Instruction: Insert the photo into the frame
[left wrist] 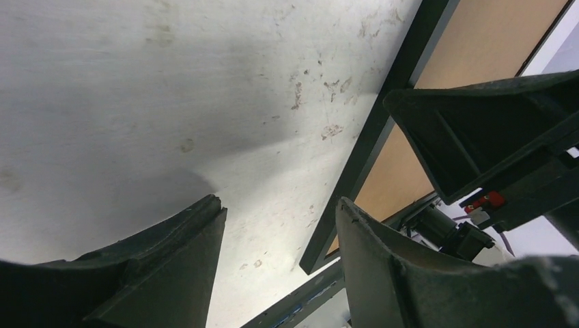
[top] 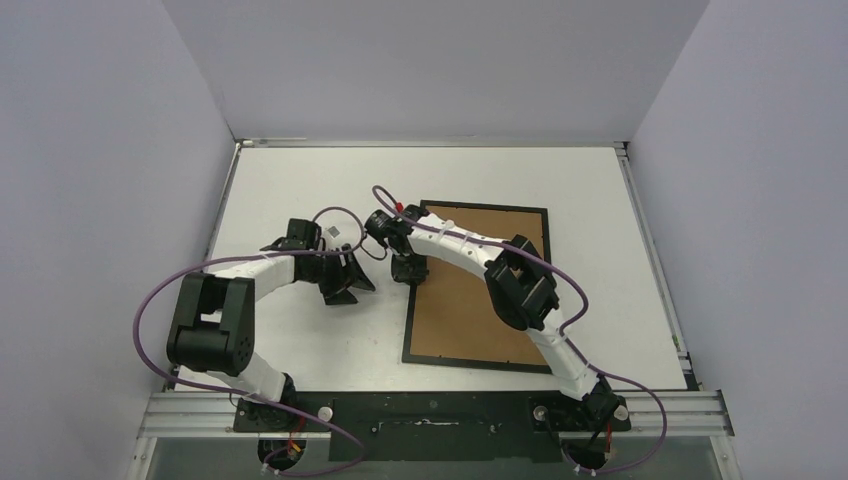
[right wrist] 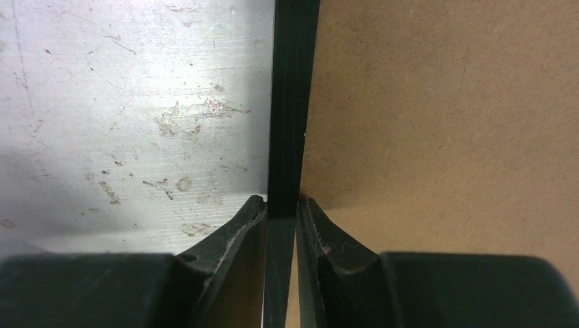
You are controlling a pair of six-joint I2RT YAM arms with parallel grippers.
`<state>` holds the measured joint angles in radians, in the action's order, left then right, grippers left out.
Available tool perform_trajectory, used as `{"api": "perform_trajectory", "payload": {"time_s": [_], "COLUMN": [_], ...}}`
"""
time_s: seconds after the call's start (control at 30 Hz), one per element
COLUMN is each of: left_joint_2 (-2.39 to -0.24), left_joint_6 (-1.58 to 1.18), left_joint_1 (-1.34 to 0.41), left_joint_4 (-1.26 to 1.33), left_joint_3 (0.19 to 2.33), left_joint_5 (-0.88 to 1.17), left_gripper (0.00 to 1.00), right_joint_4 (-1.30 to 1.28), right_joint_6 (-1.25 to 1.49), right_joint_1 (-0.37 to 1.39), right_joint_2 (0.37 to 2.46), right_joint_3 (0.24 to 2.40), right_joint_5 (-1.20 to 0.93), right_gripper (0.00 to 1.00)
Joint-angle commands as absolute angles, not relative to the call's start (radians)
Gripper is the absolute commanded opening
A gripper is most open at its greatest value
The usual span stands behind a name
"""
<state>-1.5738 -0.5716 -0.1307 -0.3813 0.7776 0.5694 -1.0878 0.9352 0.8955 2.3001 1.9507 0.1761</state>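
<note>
My left gripper should take that rail (top: pixel 409 315) and flip the frame over, since my right arm is reaching across the brown backing (top: pixel 465 305) to the frame rail.
The thin black frame (top: pixel 411 318) lies flat on the white table, filled by a brown cardboard backing (top: pixel 470 300). The photo is hidden; none of the views shows it. My right gripper (top: pixel 408 272) reaches over to the frame's left side. In the right wrist view its jaws (right wrist: pixel 281 201) are shut on the black frame rail (right wrist: pixel 293 102), one finger on the table side and one on the backing (right wrist: pixel 444 102) side. My left gripper (top: pixel 345 285) hovers just left of the frame, open and empty (left wrist: pixel 280 205), with the frame rail (left wrist: pixel 372 147) beyond its right finger.
The table's metal front rail (top: pixel 430 410) runs along the near edge by both arm bases. Grey walls close in the table on the left, back and right. The right arm's purple cable (top: pixel 570 290) loops over the frame.
</note>
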Motion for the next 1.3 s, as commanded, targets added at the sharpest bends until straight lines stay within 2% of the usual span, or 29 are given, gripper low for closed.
{"api": "perform_trajectory", "payload": {"time_s": [0.0,0.3,0.63,0.87,1.03,1.17,1.27], "left_joint_2": [-1.537,-1.544,-1.564,-1.689,-1.840,-1.965,-1.968], "left_joint_6": [-0.634,-0.757,-0.842,-0.982,-1.241,-1.444,-1.471], "left_joint_1": [-0.177,-0.310,-0.396,-0.442,-0.453,-0.453,-0.454], "left_joint_4": [-0.217,0.147,0.359,0.636,1.080,1.452,1.503], "left_joint_3": [0.731,0.608,0.542,0.545,0.505,0.460,0.450], "left_joint_5": [0.618,0.652,0.594,0.719,0.809,0.782,0.755], "left_gripper": [0.61,0.65,0.65,0.62,0.39,0.16,0.05], "right_joint_4": [-1.035,-0.986,-0.923,-0.892,-0.862,-0.864,-0.882], "right_joint_6": [0.990,1.002,0.994,1.009,1.021,1.015,1.012], "right_joint_1": [0.875,0.837,0.824,0.806,0.800,0.790,0.781], "right_joint_2": [2.280,2.150,2.039,1.968,1.950,1.926,1.904], "right_joint_3": [1.923,1.895,1.829,1.790,1.756,1.749,1.744], "right_joint_5": [0.157,0.096,0.048,0.008,-0.021,-0.011,-0.003], "right_gripper": [0.00,0.00,0.00,0.00,0.00,0.00,0.00]}}
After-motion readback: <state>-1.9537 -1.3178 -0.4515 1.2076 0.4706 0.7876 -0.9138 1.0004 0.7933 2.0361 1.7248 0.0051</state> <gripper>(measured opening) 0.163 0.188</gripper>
